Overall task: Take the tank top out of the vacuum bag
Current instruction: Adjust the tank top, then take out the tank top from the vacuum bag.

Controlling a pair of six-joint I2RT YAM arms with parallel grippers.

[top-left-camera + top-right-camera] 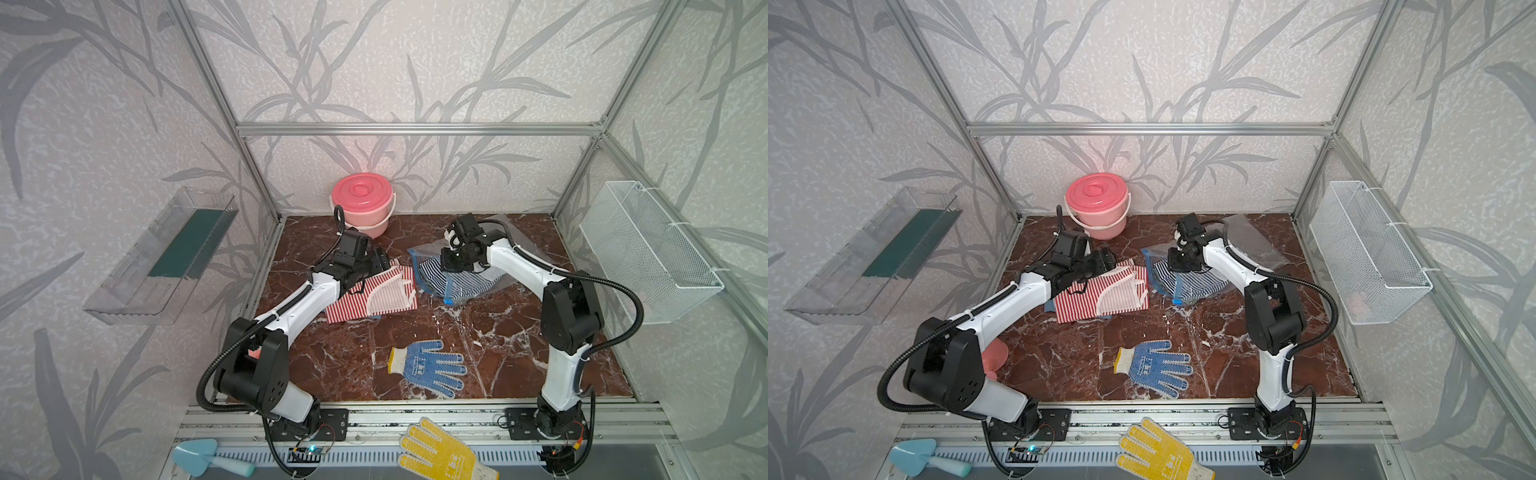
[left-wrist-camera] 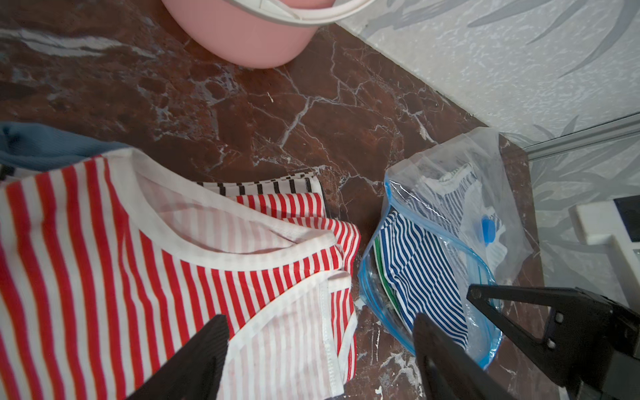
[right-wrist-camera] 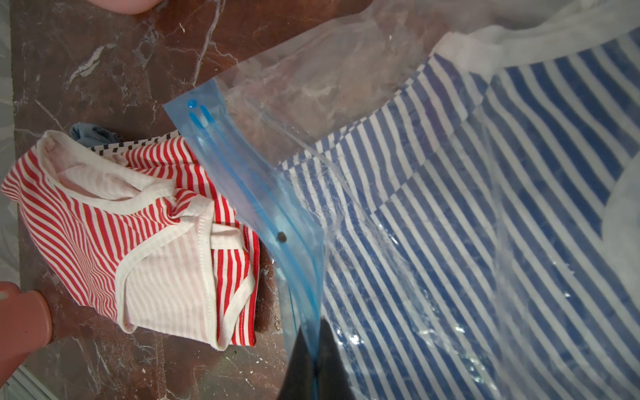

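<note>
The vacuum bag's blue edge point(image 1: 449, 288) is raised clear of the blue-striped tank top, so the left gripper should carry on into the bag's opening point(image 1: 430, 276) and close there.
The vacuum bag point(image 1: 500, 286) point(image 1: 1252, 241) point(image 2: 485, 166) point(image 3: 294, 72) lies at the back right of the marble table, its mouth facing left. My right gripper point(image 1: 449, 266) point(image 3: 316, 332) is shut on the bag's blue zip strip point(image 3: 242, 180) and holds that edge up. A blue-striped tank top point(image 1: 473, 284) point(image 2: 419, 270) point(image 3: 450, 207) lies inside the bag, near the round blue valve cap point(image 2: 488, 230). My left gripper point(image 1: 380, 262) point(image 2: 320, 323) hangs open and holds nothing, over the edge of a red-striped tank top point(image 1: 374, 295) point(image 2: 104, 242) point(image 3: 104, 214) lying outside the bag.
A pink lidded bucket point(image 1: 362, 203) stands at the back. A blue dotted glove point(image 1: 428, 368) lies mid-front and a yellow glove point(image 1: 440, 451) on the front rail beside a teal trowel point(image 1: 199, 457). A wire basket point(image 1: 648, 253) and a clear tray point(image 1: 162, 257) hang on the side walls.
</note>
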